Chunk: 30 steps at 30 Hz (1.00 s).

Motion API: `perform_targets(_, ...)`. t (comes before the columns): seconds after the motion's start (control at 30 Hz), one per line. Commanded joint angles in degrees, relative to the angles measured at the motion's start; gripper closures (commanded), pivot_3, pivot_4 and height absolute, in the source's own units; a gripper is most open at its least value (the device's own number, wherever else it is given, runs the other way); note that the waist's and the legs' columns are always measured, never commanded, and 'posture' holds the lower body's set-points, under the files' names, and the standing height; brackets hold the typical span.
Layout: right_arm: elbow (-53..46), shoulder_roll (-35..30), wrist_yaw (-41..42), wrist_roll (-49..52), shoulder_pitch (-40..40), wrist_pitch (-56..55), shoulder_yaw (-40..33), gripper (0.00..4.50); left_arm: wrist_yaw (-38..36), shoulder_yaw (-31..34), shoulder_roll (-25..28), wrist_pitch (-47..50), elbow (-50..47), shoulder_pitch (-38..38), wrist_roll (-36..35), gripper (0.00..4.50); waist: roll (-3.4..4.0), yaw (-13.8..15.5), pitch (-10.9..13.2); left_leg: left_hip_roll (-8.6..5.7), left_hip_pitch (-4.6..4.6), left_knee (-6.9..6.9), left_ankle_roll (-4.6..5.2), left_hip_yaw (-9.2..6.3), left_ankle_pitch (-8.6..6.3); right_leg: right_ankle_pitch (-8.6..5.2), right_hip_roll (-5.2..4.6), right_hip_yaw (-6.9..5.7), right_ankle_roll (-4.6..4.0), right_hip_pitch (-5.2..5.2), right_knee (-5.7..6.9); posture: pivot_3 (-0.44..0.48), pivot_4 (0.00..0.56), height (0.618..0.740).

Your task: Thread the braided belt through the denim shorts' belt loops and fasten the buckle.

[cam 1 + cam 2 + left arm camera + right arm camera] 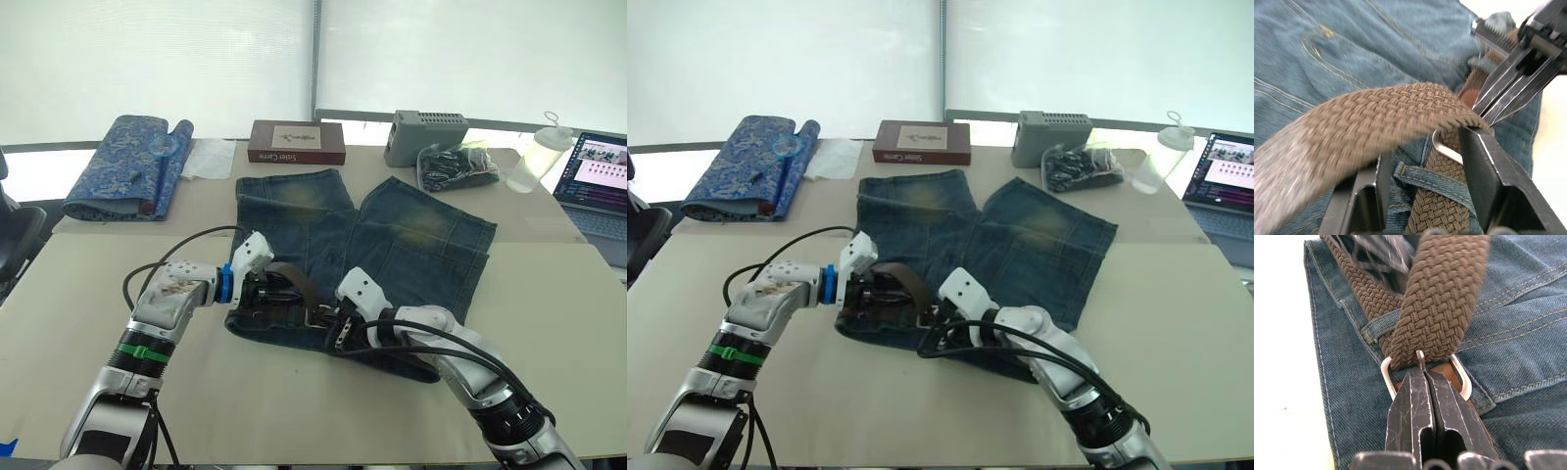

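Note:
My gripper is about to pull the strap at its bend. The braided strap arches (297, 279) unsupported over the waistband, so its loose end (1283, 181) should go on sticking out stiffly.
The denim shorts (411, 235) lie flat on the table with the waistband toward me. The braided belt (294, 279) runs along the waistband under a belt loop (1376, 330), and its free end arches up and back to the silver buckle (1385, 377). My right gripper (328, 318) is shut, its fingertips pinching the buckle's prong (1420, 357) where the strap enters the frame. My left gripper (266, 294) is at the left part of the waistband. Its fingers (1488, 171) stand apart on either side of the belted waistband, and the arched strap (1386, 117) crosses just above them.
Along the table's far side lie a blue patterned fabric roll (127, 166), a white cloth (208, 157), a brown box (297, 142), a grey box (426, 135), a bag of black items (456, 164) and a plastic bottle (537, 157). A laptop (598, 186) sits far right.

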Motion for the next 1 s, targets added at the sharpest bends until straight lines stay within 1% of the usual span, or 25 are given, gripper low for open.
perform_targets(0.03, 3.0, 0.3, -0.3, -1.4, 0.6, -0.1, 1.7, 4.5, 1.6, 2.4, -1.4, 4.7, -5.1, -0.5, -4.4, 2.3, 0.0, 0.0, 0.0, 0.0, 0.0, 0.0, -0.01, 0.0, 0.0, 0.01, 0.0, 0.0, 0.0, 0.0, 0.01, 0.0, 0.15, 0.74)
perform_targets(0.1, 3.1, 0.4, -0.2, -1.6, 0.5, -0.2, 1.7, 4.5, 1.8, 3.4, -1.5, 9.7, -8.3, 0.7, -7.8, 2.3, 0.0, -0.2, 0.0, 0.0, 0.01, 0.0, -0.01, 0.0, 0.01, 0.01, 0.0, 0.02, 0.01, 0.0, 0.02, 0.0, 0.15, 0.74)
perform_targets(0.17, 3.2, 0.3, -0.1, -1.6, 0.4, -0.3, 1.8, 4.5, 3.2, 4.3, -1.4, 13.3, -10.3, 1.6, -9.6, 2.3, 0.0, -0.5, 0.0, 0.01, 0.02, 0.0, -0.01, 0.0, 0.01, 0.01, 0.02, 0.03, 0.01, 0.0, 0.04, 0.0, 0.15, 0.74)
perform_targets(0.33, 3.2, 0.3, 0.0, -1.6, 0.4, -0.4, 2.0, 4.5, 3.9, 4.2, 0.5, 17.0, -14.2, 3.8, -11.8, 2.3, 0.0, -0.7, 0.0, 0.01, 0.09, 0.0, -0.04, -0.01, 0.02, -0.01, 0.05, 0.06, 0.03, 0.05, 0.07, 0.0, 0.15, 0.74)
perform_targets(0.4, 3.2, 0.3, 0.0, -1.6, 0.4, -0.4, 2.0, 4.5, 4.0, 3.8, 1.4, 17.3, -15.1, 4.3, -12.1, 2.3, 0.0, -0.7, 0.0, 0.01, 0.09, 0.0, -0.04, 0.0, 0.02, -0.01, 0.05, 0.06, 0.03, 0.05, 0.05, 0.0, 0.15, 0.74)
perform_targets(0.5, 3.3, 0.4, 0.1, -1.7, 0.2, -0.6, 2.1, 4.5, 4.0, 1.0, 2.9, 13.4, -16.4, 5.7, -8.8, 2.3, 0.01, -0.7, 0.0, 0.01, 0.1, 0.0, -0.05, -0.01, 0.02, -0.01, 0.05, 0.07, 0.02, 0.04, 0.04, 0.0, 0.15, 0.74)
perform_targets(0.67, 3.5, 0.6, 0.3, -1.8, 0.1, -0.7, 2.2, 4.5, 8.3, 0.3, 0.0, 12.4, -14.5, 4.6, -7.5, 2.3, 0.01, -0.6, 0.0, 0.01, 0.1, -0.01, -0.06, 0.0, 0.02, -0.09, 0.01, 0.1, -0.21, 0.04, 0.02, 0.0, 0.15, 0.74)
perform_targets(0.73, 3.6, 0.7, 0.3, -1.9, 0.1, -0.7, 2.2, 4.5, 9.1, 0.0, -0.3, 12.4, -14.1, 4.6, -7.1, 2.81, 0.01, -0.5, 0.0, 0.01, 0.1, -0.01, -0.06, 0.0, 0.02, -0.08, 0.01, 0.11, -0.21, 0.03, 0.02, 0.0, 0.15, 0.74)
perform_targets(0.77, 3.6, 0.7, 0.3, -1.9, 0.0, -0.7, 2.2, 4.5, 10.0, 0.1, -0.7, 12.2, -13.6, 4.7, -6.8, 3.16, 0.01, -0.6, 0.0, 0.01, 0.1, -0.01, -0.06, 0.0, 0.02, -0.08, 0.01, 0.11, -0.2, 0.03, 0.03, 0.0, 0.15, 0.74)
perform_targets(0.87, 3.7, 0.8, 0.3, -2.0, 0.0, -0.7, 2.2, 4.5, 11.6, 1.2, -1.4, 12.4, -12.6, 4.7, -7.2, 4.45, 0.01, -0.6, 0.0, 0.01, 0.11, -0.03, -0.05, 0.0, 0.02, -0.05, 0.02, 0.12, -0.15, 0.02, 0.04, 0.0, 0.15, 0.74)
perform_targets(1.0, 4.2, 0.9, 0.5, -2.3, -0.3, -1.0, 2.5, 4.5, 11.5, 2.4, -0.8, 12.7, -12.5, 5.3, -8.2, 4.45, 0.01, -0.6, 0.0, 0.01, 0.11, -0.03, -0.05, 0.01, 0.02, -0.01, 0.02, 0.12, -0.09, 0.02, 0.02, 0.0, 0.15, 0.74)
